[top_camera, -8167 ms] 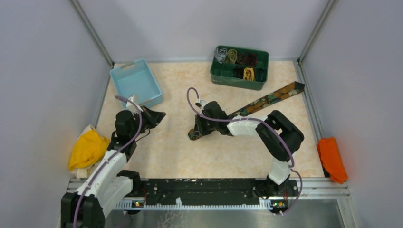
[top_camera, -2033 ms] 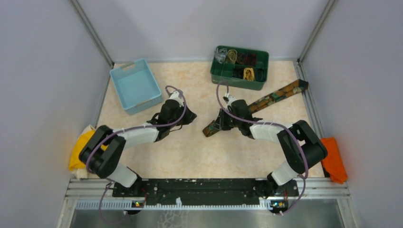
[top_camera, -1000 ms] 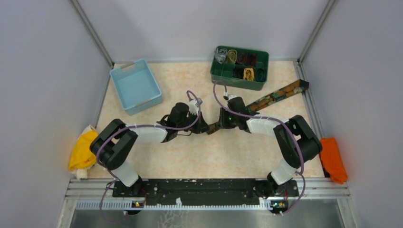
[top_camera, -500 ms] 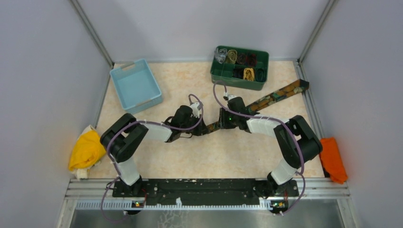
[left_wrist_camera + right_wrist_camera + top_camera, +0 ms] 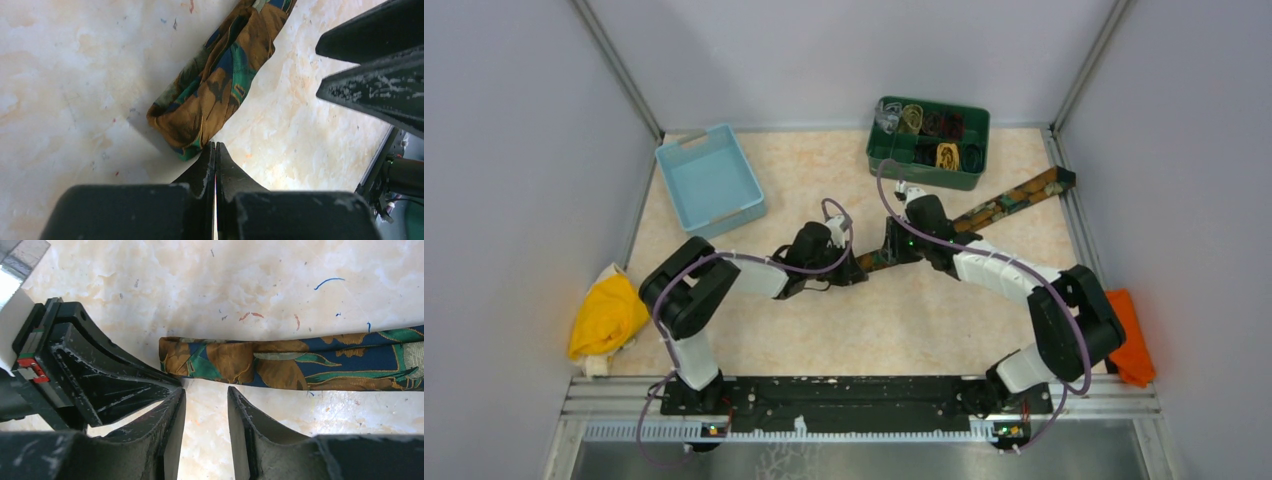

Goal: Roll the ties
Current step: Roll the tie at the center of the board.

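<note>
The tie's folded end (image 5: 173,364) is crowded by my closed left gripper beside my open right gripper, so my left gripper should move away and my right gripper should take that end (image 5: 207,361).
The dark brown tie (image 5: 996,207) with gold-orange and teal pattern lies flat and diagonal, its far end at the back right edge. Its folded near end shows in the left wrist view (image 5: 215,85) and the right wrist view (image 5: 235,362). My left gripper (image 5: 854,268) (image 5: 215,145) is shut, its tips touching the edge of that folded end, with nothing seen between them. My right gripper (image 5: 892,252) (image 5: 205,389) is open and empty, just beside the tie's near end. The two grippers nearly meet; the left one's fingers (image 5: 115,377) show in the right wrist view.
A green divided bin (image 5: 902,163) with several rolled ties stands at the back centre. A light blue bin (image 5: 667,160) stands at the back left. A yellow cloth (image 5: 607,315) lies off the left edge, an orange cloth (image 5: 1121,335) off the right.
My left arm has swung from the left side to the tie's near end. The right gripper dragged the tie slightly back and right, and its arm has now shifted right.
</note>
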Available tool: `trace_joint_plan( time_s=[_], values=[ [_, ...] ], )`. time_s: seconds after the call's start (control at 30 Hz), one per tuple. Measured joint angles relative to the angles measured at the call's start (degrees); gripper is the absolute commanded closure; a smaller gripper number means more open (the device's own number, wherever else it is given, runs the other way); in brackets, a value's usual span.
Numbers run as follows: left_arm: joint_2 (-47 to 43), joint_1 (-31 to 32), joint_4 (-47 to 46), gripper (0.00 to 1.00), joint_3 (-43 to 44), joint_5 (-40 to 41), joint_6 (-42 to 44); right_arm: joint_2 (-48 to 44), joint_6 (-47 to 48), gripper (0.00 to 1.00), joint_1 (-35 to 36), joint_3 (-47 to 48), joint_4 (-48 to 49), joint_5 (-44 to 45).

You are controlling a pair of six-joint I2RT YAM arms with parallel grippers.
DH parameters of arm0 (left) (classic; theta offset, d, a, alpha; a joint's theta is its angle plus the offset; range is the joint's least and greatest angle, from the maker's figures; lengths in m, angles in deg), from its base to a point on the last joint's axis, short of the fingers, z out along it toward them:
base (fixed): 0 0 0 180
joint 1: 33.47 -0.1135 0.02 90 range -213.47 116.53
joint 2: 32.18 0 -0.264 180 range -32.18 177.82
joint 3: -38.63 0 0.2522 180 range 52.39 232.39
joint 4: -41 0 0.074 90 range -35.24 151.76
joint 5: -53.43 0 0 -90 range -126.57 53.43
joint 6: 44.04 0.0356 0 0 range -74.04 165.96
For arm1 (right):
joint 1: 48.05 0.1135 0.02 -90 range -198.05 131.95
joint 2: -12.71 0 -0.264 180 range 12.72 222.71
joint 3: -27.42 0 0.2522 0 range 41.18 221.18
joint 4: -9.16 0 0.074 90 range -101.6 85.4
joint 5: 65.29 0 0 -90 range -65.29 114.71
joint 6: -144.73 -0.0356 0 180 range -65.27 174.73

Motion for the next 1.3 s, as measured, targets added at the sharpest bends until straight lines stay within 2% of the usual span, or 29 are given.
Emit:
trace_joint_plan(
  time_s=[0.2,0.3,0.4,0.47,0.63,0.8,1.07,1.3],
  values=[
    [-7.8,0.0,7.9,1.0,0.0,-0.3,0.4,-0.2,0.2,0.66,1.1,0.0,-0.7,0.9],
    [-13.6,0.0,10.1,1.0,0.1,1.5,0.9,-0.2,0.5,0.86,2.3,0.0,-1.2,1.6],
    [-16.5,-0.3,11.2,1.0,1.5,5.7,1.2,-0.2,0.3,0.95,3.1,0.0,-1.5,1.7],
    [-14.6,-1.2,11.3,1.0,4.1,7.4,2.1,-0.2,0.0,0.99,3.4,0.0,-1.5,1.8],
    [-2.2,-4.3,11.1,1.0,12.7,8.3,5.0,-0.2,-1.4,1.0,4.3,-1.0,0.1,1.6],
    [5.7,-6.1,10.4,1.0,13.9,7.9,6.7,1.1,-4.3,1.0,4.7,-5.2,5.4,-0.8],
    [7.9,-6.2,6.3,1.0,14.6,4.5,8.0,8.0,-7.0,1.0,4.9,-7.1,10.9,-2.5],
    [7.5,-6.2,1.8,1.0,11.2,0.8,7.6,11.0,-7.0,1.0,5.1,-5.0,13.7,-1.9]
  ],
)
